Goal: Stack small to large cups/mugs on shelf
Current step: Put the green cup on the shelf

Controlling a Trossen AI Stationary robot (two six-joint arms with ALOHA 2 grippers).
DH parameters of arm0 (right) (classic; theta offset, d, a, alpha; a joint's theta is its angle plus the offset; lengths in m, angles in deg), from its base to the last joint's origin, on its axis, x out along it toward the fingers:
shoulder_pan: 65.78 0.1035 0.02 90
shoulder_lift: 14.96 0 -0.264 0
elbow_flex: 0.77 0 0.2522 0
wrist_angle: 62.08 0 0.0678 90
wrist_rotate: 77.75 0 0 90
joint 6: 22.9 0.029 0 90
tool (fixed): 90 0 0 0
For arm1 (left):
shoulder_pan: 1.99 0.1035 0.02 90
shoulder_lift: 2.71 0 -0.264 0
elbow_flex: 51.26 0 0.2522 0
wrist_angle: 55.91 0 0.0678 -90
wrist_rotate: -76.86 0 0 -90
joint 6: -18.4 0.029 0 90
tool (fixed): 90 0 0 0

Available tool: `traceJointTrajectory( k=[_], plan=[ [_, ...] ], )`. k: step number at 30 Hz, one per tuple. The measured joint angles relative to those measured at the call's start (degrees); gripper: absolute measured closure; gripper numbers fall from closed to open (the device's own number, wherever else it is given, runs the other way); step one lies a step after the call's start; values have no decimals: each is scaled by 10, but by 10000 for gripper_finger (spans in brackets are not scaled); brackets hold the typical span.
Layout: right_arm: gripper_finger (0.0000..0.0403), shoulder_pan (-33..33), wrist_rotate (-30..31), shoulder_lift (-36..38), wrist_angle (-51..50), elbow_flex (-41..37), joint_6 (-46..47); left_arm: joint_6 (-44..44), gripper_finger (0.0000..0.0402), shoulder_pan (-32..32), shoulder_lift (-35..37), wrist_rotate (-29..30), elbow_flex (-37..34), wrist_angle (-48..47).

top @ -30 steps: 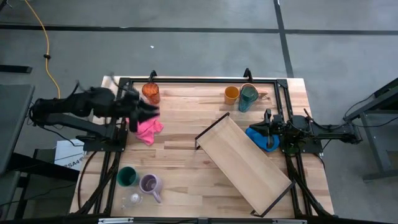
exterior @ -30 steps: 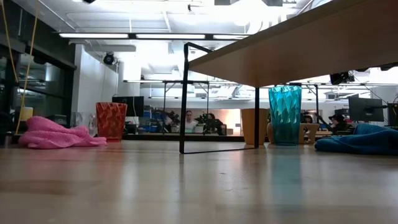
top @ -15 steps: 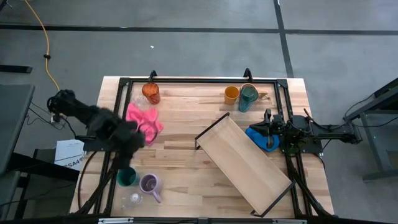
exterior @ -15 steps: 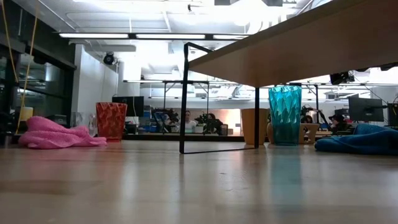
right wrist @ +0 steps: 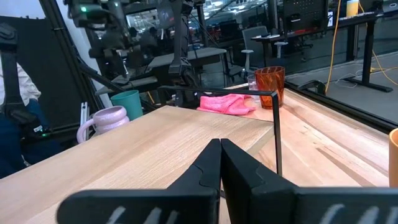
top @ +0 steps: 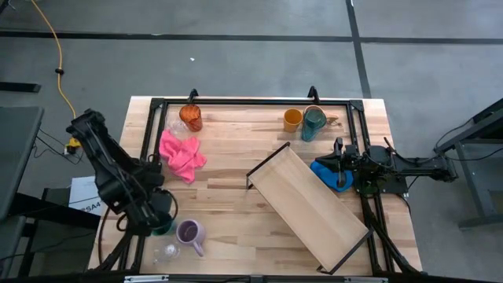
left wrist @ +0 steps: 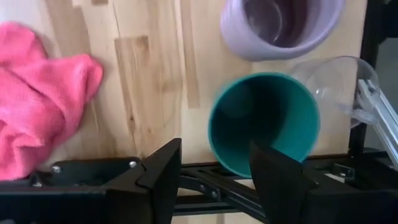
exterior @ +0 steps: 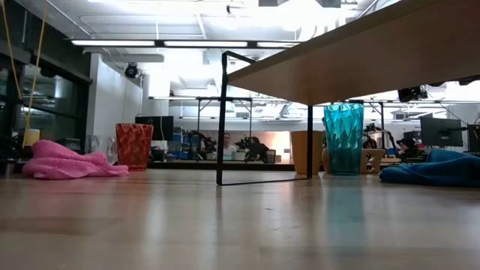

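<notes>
The green cup (left wrist: 264, 124) should turn out to be empty when I carry it tipped on its side, because only plain side and bottom (left wrist: 241, 106) show inside the cup's rim.
The green cup (left wrist: 264, 121) stands upright near the table's near left corner, next to the purple mug (left wrist: 280, 25) and a clear glass (left wrist: 339, 81). My left gripper (left wrist: 217, 180) points down above the green cup (top: 163, 228), open, with one finger over the rim and one outside. The light-wood shelf (top: 308, 206) lies slanted at mid-right. A red-orange cup (top: 190, 118), an orange mug (top: 292, 119) and the teal tumbler (top: 313, 123) stand at the far side. My right gripper (right wrist: 221, 152) is shut, parked at the right by the blue cloth (top: 326, 173).
A pink cloth (top: 181, 153) lies at the left between the red-orange cup and the green cup. A black metal frame (top: 251, 101) runs around the tabletop. Bare wood shows between the purple mug (top: 189, 232) and the shelf.
My left gripper has swung from beside the pink cloth and red-orange cup toward the table's near edge, sunk, and tipped from a level reach to pointing down over the green cup. Its fingers have stayed open. No cup has moved.
</notes>
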Motion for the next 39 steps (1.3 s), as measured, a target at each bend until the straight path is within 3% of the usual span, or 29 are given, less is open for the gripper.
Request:
traceJointTrajectory(
  k=[6, 22, 39],
  plan=[
    [402, 0, 0, 0, 0, 0, 0, -4, 227, 0, 0, -36, -54, 55],
    [402, 0, 0, 0, 0, 0, 0, -16, 227, 0, 0, -25, -134, 110],
    [402, 0, 0, 0, 0, 0, 0, -32, 227, 0, 0, -24, -151, 119]
  ],
)
